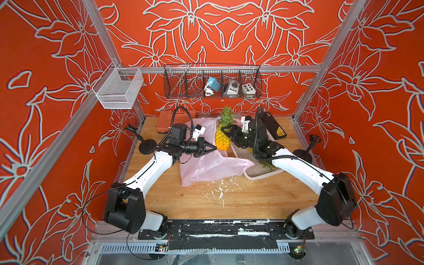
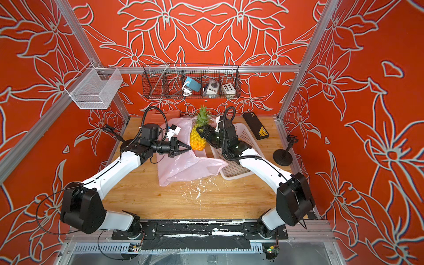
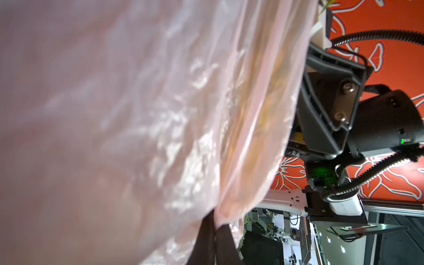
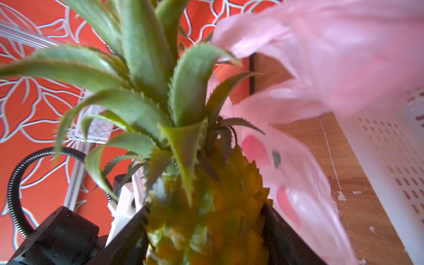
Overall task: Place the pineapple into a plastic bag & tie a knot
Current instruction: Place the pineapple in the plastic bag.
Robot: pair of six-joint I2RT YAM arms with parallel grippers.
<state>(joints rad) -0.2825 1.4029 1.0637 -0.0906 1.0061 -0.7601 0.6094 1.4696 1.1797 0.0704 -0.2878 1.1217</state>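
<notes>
The pineapple's yellow body rises clear above the bag's near edge (image 1: 229,157), so the robot's left gripper should pull that edge up over the pineapple's body (image 1: 224,139) toward the right gripper.
The yellow pineapple (image 1: 222,138) (image 2: 197,140) stands upright with its green crown (image 4: 149,80) up. My right gripper (image 1: 226,135) (image 2: 202,134) (image 4: 204,218) is closed on its body, with a dark finger (image 4: 128,234) on each flank. The pale-pink plastic bag (image 1: 206,166) (image 2: 183,168) lies crumpled on the table and rises beside and behind the fruit. My left gripper (image 1: 215,148) (image 2: 190,148) (image 3: 214,220) is shut on a fold of the bag (image 3: 137,114) just left of the pineapple. Red prints show on the bag (image 4: 321,57). The knot is not in view.
A white perforated tray (image 1: 257,172) (image 2: 234,172) lies under my right arm, with green leaves (image 1: 266,165) on it. At the back lie a black box (image 1: 274,126) and an orange case (image 1: 165,121). Two black round stands (image 1: 148,146) (image 1: 302,153) flank the table. A wire basket (image 1: 212,81) hangs on the rail.
</notes>
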